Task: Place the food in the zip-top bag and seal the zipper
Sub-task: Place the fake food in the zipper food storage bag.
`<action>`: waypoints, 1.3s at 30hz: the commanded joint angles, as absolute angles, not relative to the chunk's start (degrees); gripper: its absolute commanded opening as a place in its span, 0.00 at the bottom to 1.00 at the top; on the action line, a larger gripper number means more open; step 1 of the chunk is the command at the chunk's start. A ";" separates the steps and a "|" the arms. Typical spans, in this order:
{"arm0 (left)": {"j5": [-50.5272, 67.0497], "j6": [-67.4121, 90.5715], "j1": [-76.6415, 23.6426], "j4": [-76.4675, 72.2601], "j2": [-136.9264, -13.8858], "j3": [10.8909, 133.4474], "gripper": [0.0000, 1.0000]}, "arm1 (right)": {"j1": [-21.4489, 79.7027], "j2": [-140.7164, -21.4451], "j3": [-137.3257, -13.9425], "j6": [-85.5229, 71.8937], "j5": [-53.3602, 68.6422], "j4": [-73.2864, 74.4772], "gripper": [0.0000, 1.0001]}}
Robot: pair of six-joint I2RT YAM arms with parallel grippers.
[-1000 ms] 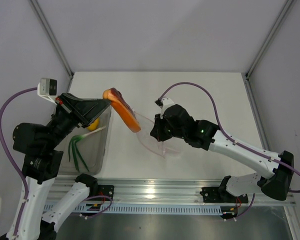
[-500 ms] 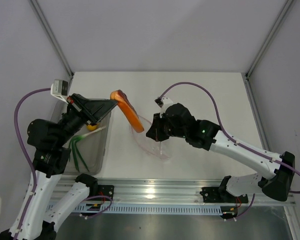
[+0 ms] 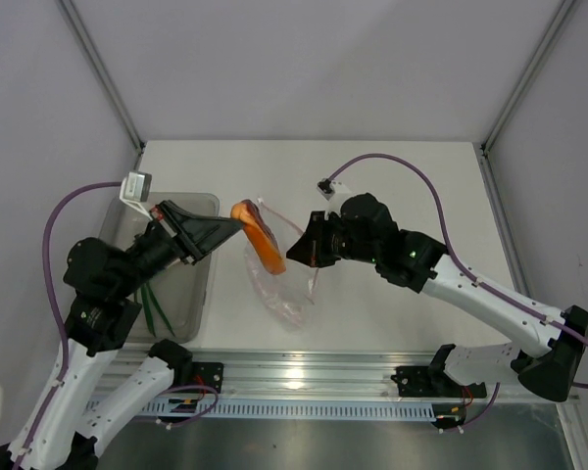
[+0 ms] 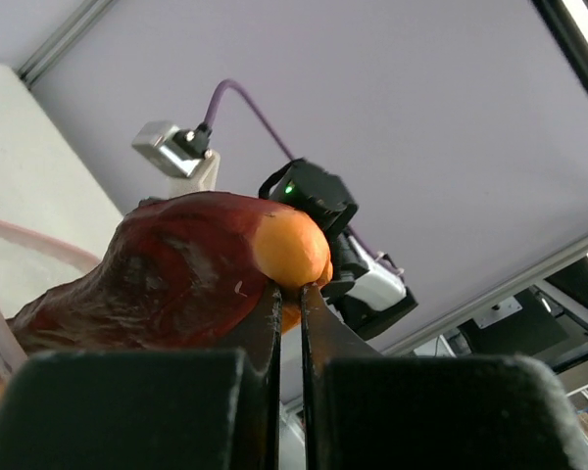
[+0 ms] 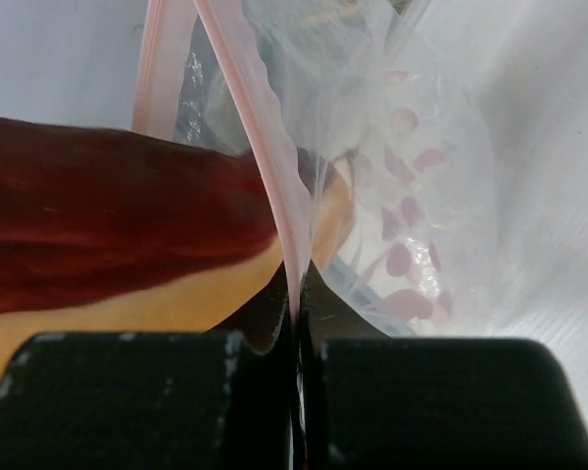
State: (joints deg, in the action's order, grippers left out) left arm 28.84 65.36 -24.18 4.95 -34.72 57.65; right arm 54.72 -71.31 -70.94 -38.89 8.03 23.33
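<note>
I should keep feeding the piece in with my left gripper until its loose end is well past the bag's zipper, and then let go, because that loose end (image 3: 275, 266) points into the bag's opening (image 3: 285, 238).
My left gripper (image 3: 237, 223) is shut on the orange end of the elongated dark red-orange piece (image 3: 258, 241), which slants down into the open mouth of the clear zip-top bag (image 3: 284, 294). In the left wrist view the gripper (image 4: 290, 294) pinches the piece (image 4: 176, 284). My right gripper (image 3: 296, 257) is shut on the bag's pinkish-red zipper strip (image 5: 245, 127) and holds the mouth up; the piece (image 5: 108, 235) lies just behind the strip. Green stems (image 3: 155, 308) lie in the grey bin (image 3: 204, 294). The yellow fruit is hidden by my left arm.
The translucent grey bin stands at the left edge of the white table (image 3: 412, 186). The right arm's purple cable (image 3: 392, 162) arcs over the table behind the bag. The metal rail (image 3: 304, 367) runs along the near edge.
My left gripper has moved right and down, carrying the red-orange piece from above the bin's corner into the bag's mouth. My right gripper has lifted and shifted the bag's mouth, raising it upright.
</note>
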 commanded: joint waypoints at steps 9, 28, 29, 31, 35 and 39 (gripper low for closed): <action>13.99 54.32 -38.40 18.10 -40.34 61.61 0.01 | 54.67 -70.23 -73.39 -38.85 8.71 21.53 0.00; -3.16 50.54 -54.05 24.70 -45.44 64.69 0.12 | 53.61 -67.94 -75.94 -36.39 5.36 25.40 0.00; -3.51 50.10 -54.23 24.70 -45.09 64.95 0.19 | 53.61 -67.50 -75.85 -36.21 5.10 25.49 0.00; -4.22 49.31 -54.40 24.96 -44.39 65.13 0.46 | 53.61 -67.15 -75.59 -36.12 4.84 25.93 0.00; -6.32 47.38 -54.40 27.76 -42.81 66.44 0.69 | 53.53 -66.53 -75.32 -35.86 4.75 26.45 0.00; -8.61 47.46 -54.40 29.88 -42.71 67.06 0.70 | 53.53 -66.01 -74.62 -36.21 5.36 25.84 0.00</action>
State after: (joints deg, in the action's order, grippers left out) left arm -5.58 49.30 -53.91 28.18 -43.03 64.69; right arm 53.76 -67.88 -73.08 -36.60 5.37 27.44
